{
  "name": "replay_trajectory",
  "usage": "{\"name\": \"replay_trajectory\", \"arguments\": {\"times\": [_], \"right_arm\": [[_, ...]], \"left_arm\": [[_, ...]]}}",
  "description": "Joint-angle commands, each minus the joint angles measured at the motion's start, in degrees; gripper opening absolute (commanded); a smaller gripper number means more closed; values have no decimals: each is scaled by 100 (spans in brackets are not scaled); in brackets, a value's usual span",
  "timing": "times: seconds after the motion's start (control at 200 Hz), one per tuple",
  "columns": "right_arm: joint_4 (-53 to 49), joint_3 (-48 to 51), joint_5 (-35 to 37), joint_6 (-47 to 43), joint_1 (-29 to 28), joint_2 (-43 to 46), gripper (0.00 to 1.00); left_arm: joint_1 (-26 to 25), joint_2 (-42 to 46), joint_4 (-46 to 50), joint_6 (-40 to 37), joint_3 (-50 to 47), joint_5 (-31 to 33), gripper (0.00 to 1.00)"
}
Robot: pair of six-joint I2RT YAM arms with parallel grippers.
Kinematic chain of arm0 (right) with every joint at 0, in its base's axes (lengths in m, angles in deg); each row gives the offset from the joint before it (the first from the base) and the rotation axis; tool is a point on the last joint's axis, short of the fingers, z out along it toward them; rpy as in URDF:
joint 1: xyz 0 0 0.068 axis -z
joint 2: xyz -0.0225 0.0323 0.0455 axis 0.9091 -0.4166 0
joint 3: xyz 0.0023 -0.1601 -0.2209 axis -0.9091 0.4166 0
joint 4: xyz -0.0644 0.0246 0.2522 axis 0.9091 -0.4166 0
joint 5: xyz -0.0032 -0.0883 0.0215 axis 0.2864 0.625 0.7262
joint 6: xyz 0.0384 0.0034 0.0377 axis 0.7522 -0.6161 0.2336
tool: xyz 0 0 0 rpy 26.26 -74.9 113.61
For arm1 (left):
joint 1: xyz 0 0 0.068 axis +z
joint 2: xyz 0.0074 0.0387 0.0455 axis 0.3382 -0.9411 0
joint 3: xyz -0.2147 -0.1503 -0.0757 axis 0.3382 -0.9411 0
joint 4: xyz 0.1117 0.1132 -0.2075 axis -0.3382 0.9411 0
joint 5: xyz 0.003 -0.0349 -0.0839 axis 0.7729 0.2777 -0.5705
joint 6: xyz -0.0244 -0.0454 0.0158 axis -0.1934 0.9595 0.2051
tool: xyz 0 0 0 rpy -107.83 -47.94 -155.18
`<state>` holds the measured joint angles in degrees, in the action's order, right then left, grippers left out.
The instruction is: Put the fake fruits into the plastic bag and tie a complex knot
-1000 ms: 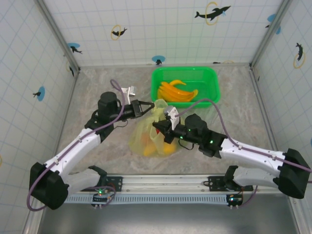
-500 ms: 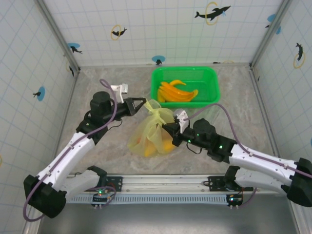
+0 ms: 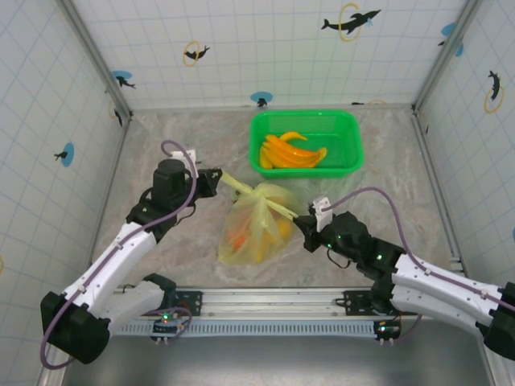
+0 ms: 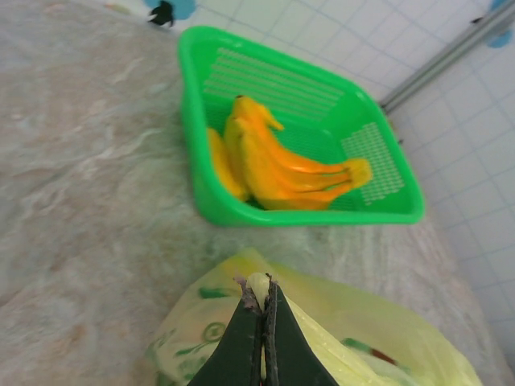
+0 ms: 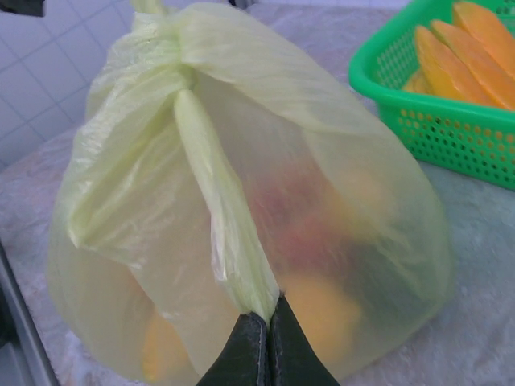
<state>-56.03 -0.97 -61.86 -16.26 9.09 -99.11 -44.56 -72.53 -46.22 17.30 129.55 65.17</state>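
Note:
Both handles run tight in opposite directions from the crossing at the bag's top (image 3: 259,194). My left gripper keeps pulling its handle (image 3: 234,182) until the knot is tight.
The pale yellow-green plastic bag (image 3: 253,225) sits on the table's middle with orange, yellow and red fake fruits (image 5: 318,301) showing through its wall. Its two handles are pulled taut in opposite directions from a crossing at the bag's top (image 3: 259,193). My left gripper (image 3: 216,178) is shut on the handle running up-left; the pinched handle tip (image 4: 259,283) shows between its jaws. My right gripper (image 3: 303,223) is shut on the other handle (image 5: 229,225), stretched down-right. More yellow-orange bananas (image 3: 288,151) lie in the green basket (image 3: 265,122).
The green basket (image 4: 193,137) stands just behind the bag, close to the left gripper. Tiled walls enclose the table on three sides. A metal rail (image 3: 273,301) with the arm bases runs along the near edge.
Both grippers have drawn apart, the left going left and the right down-right, stretching the handles tight. The bag has been cinched at its top and shifted slightly.

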Motion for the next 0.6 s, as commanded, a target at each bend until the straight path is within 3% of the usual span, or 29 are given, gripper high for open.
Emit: {"name": "replay_trajectory", "arguments": {"times": [0.0,0.385,0.591], "right_arm": [[-529,402,525,535,190,332,0],[-853,1121,1017,1444,651,1174,0],[-1168,1301,1369,1770,723,1430,0]], "left_arm": [[375,168,38,-213,-132,1214,0],[682,743,191,-107,-1021,2230,0],[794,821,263,-60,-1419,2329,0]]}}
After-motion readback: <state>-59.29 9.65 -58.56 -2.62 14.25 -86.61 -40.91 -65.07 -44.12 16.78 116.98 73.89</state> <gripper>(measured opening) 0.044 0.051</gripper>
